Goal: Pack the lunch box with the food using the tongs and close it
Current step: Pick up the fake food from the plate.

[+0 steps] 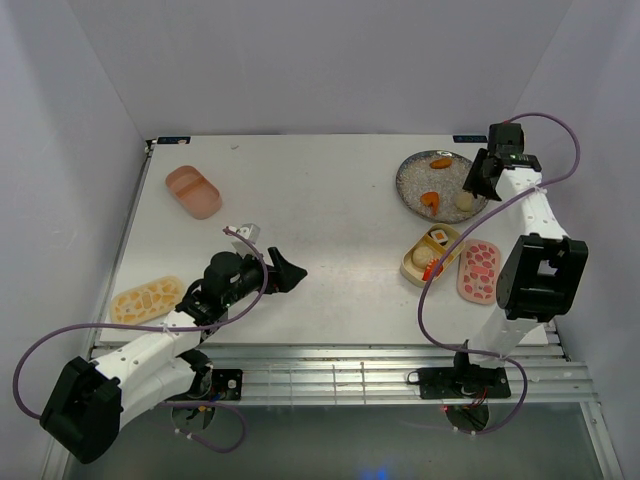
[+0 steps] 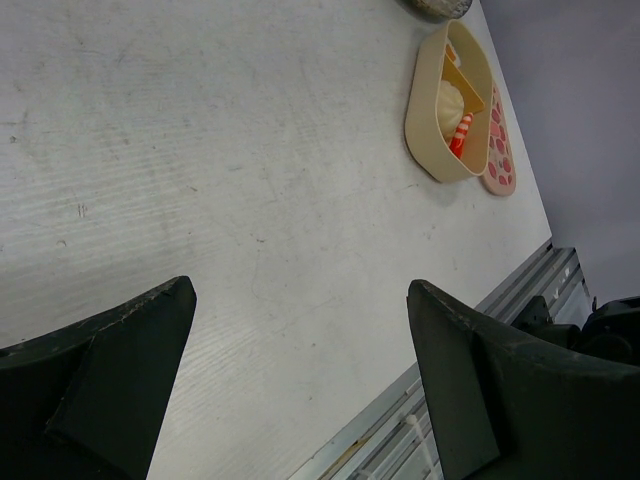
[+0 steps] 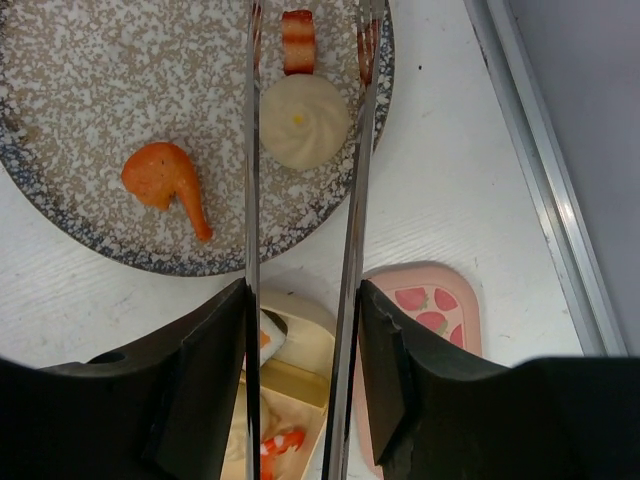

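My right gripper is guiding the open tong tips (image 3: pixel 368 52), which are on either side of the red-striped piece (image 3: pixel 298 43). It should go on moving them in around that piece until they close on it.
My right gripper (image 3: pixel 300 300) is shut on the tongs (image 3: pixel 251 200), its jaws pressing on the two silvery arms. The tong tips stand apart on either side of a cream bun (image 3: pixel 303 120) on the grey speckled plate (image 3: pixel 80 80). An orange shrimp-like piece (image 3: pixel 165 178) and a red-striped piece (image 3: pixel 298 40) also lie on the plate. The tan lunch box tray (image 1: pixel 430 253) near the plate (image 1: pixel 415 180) holds several food pieces. My left gripper (image 2: pixel 300 290) hangs open and empty over bare table, well left of that tray (image 2: pixel 440 130).
A pink patterned lid (image 1: pixel 479 270) lies right of the tan tray. A pink tray (image 1: pixel 193 190) sits at the far left, and a tan patterned lid (image 1: pixel 146 299) lies by the left arm. The table's right edge rail (image 3: pixel 540 200) runs close to the plate.
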Controlling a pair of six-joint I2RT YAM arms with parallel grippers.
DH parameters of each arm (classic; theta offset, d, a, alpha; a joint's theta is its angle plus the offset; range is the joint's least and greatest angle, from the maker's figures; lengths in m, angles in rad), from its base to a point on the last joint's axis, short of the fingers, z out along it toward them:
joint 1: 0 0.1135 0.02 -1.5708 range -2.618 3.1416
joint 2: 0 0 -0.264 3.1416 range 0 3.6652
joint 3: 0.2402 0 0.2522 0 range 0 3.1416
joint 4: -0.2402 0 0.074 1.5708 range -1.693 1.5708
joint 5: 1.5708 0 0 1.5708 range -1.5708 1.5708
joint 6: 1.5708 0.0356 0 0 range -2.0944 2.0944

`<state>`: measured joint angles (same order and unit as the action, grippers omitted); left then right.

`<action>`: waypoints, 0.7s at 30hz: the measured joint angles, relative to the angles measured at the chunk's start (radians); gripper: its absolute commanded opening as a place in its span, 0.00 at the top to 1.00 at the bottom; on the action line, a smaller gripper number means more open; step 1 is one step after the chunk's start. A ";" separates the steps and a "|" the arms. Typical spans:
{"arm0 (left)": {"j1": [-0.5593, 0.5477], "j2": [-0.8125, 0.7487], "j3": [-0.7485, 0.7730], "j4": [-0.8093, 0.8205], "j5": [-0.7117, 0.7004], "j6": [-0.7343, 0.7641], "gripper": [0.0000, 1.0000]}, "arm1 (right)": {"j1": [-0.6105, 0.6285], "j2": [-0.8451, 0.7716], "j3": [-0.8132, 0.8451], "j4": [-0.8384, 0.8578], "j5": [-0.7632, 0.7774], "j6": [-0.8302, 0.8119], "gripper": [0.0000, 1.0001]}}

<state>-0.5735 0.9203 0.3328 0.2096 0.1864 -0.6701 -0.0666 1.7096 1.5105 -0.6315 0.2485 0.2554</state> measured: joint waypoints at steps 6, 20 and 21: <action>0.000 0.000 0.000 0.000 0.005 0.000 0.02 | -0.011 0.062 0.032 0.007 -0.047 -0.033 0.47; 0.000 -0.001 0.000 0.000 0.013 0.000 0.02 | -0.007 0.122 0.072 -0.001 -0.047 -0.079 0.47; 0.000 -0.001 0.000 0.000 0.013 0.000 0.02 | -0.007 0.129 0.074 -0.004 -0.050 -0.080 0.47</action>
<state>-0.5735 0.9192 0.3328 0.2096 0.1989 -0.6704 -0.0738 1.8389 1.5848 -0.6353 0.1986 0.1753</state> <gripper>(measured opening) 0.979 0.532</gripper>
